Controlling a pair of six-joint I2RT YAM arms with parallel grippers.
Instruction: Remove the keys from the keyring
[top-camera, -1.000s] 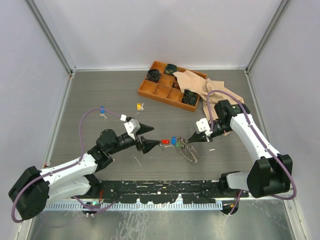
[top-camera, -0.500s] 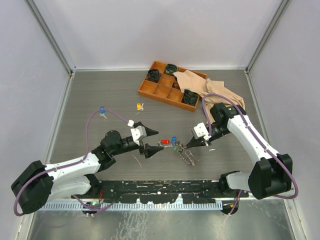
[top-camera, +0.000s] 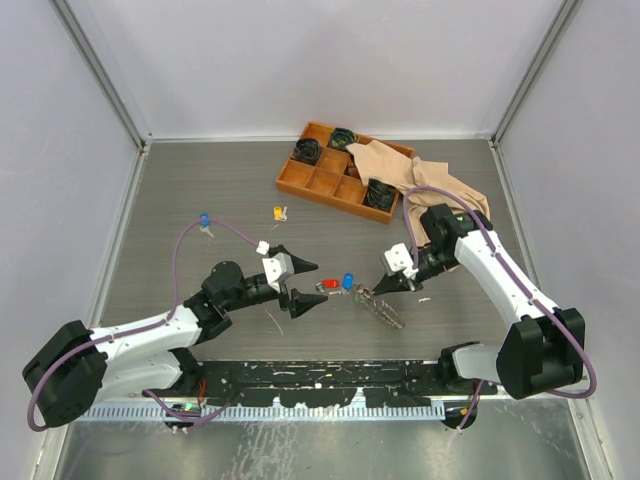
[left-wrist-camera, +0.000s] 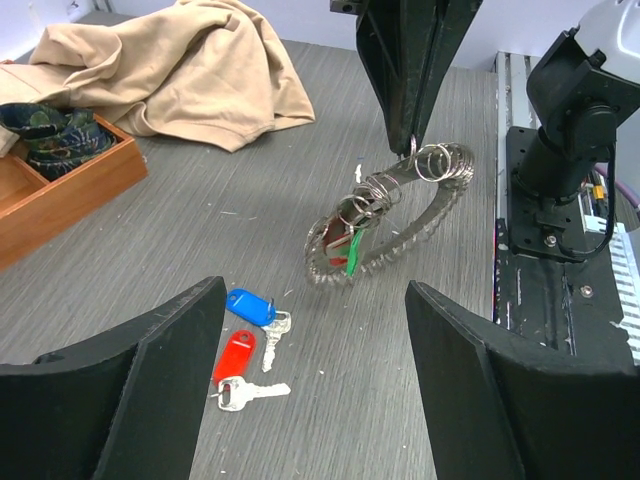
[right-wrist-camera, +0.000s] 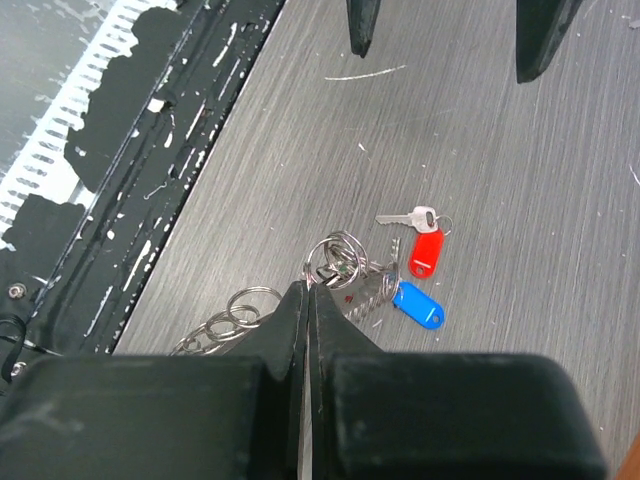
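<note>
I should keep lowering the keyring (top-camera: 384, 311) with my right gripper, because the tabletop (left-wrist-camera: 292, 185) between it and the beige cloth is clear. I will let go once the keyring lies flat there.
The keyring (top-camera: 381, 306), a spiky silvery circle of keys with a green cap, hangs tilted with its low end on the table. My right gripper (top-camera: 371, 291) is shut on a small ring at its top; this also shows in the right wrist view (right-wrist-camera: 308, 290) and on the keyring in the left wrist view (left-wrist-camera: 388, 226). A red-tagged key (top-camera: 328, 286) (left-wrist-camera: 236, 362) and a blue-tagged key (top-camera: 347, 281) (left-wrist-camera: 252, 306) lie loose on the table beside it. My left gripper (top-camera: 303, 283) (left-wrist-camera: 310, 400) is open and empty, just left of the red key.
An orange compartment tray (top-camera: 292, 181) with dark items stands at the back, a beige cloth (top-camera: 420, 176) draped over its right side. A yellow-tagged key (top-camera: 279, 212) and a blue-tagged key (top-camera: 204, 220) lie at the left. The arm base rail (top-camera: 320, 375) runs along the near edge.
My left gripper has moved slightly right and down, still open; the red-tagged key still lies on the table. My right gripper has shifted the keyring slightly.
</note>
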